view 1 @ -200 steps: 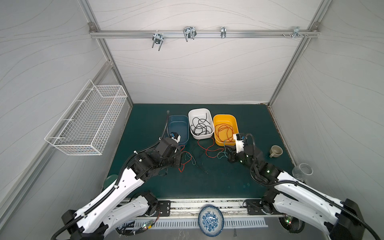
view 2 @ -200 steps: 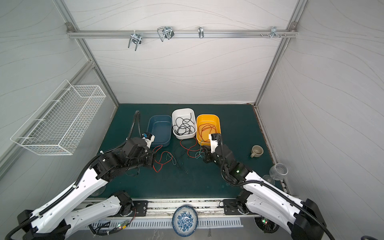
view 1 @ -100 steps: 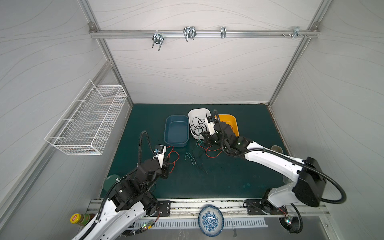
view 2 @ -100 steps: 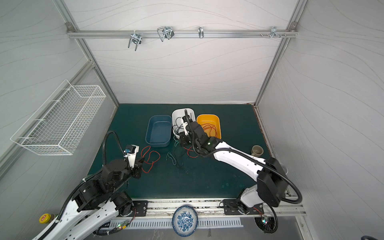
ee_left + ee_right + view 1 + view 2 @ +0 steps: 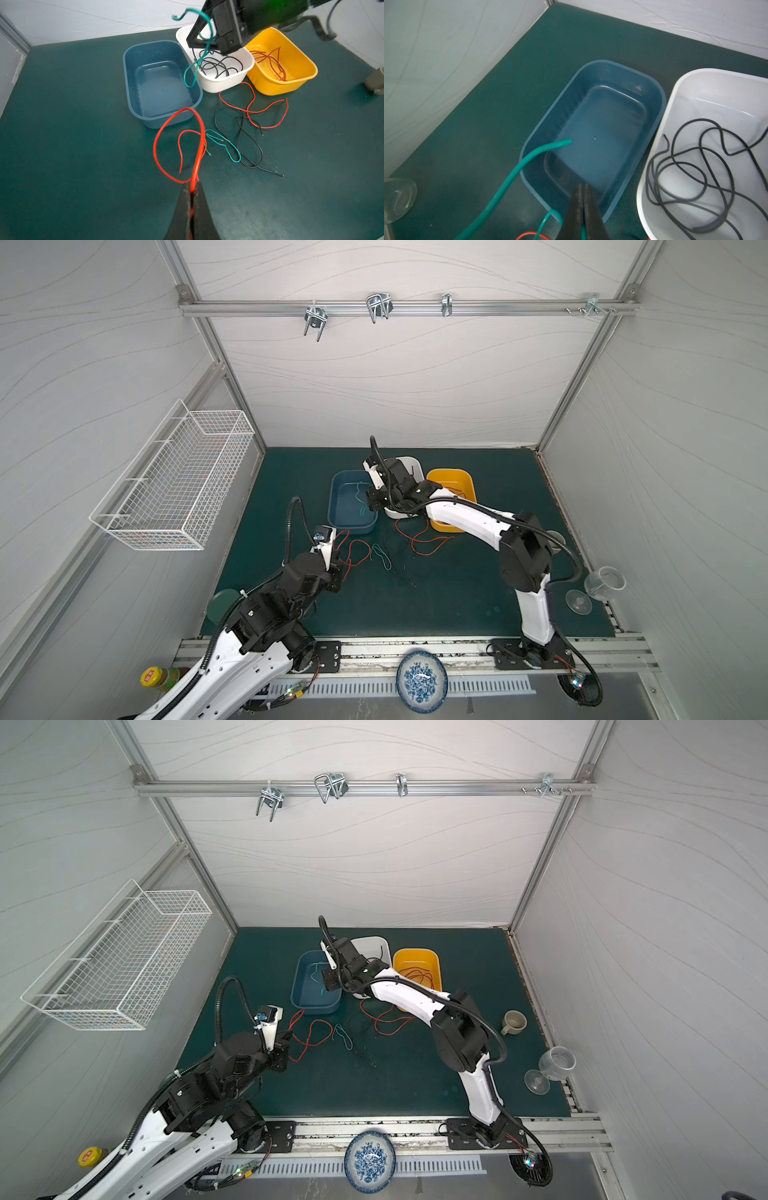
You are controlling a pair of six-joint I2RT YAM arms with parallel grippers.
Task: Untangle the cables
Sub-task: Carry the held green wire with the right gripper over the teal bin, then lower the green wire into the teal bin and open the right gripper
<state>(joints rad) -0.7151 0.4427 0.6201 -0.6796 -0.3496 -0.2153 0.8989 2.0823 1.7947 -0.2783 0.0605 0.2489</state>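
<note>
The teal-green cable hangs clear of the other cables over the empty blue bin, so the robot's right gripper should keep lowering until it is inside, then let go.
My left gripper is shut on a red cable, whose loop hangs ahead of the fingers just above the green mat. In a top view that gripper sits front left of the bins. Over the blue bin my right gripper is shut on a teal-green cable, which dangles into the bin's near end. A second red cable, a black one and a short teal one lie on the mat, overlapping in places.
The white bin holds black cables; the yellow bin holds red ones. A mug and a stemmed glass stand at the right edge. A wire basket hangs on the left wall.
My right gripper has swung left from in front of the yellow bin to over the blue bin, taking the teal cable along. My left gripper has drawn back with the red cable.
</note>
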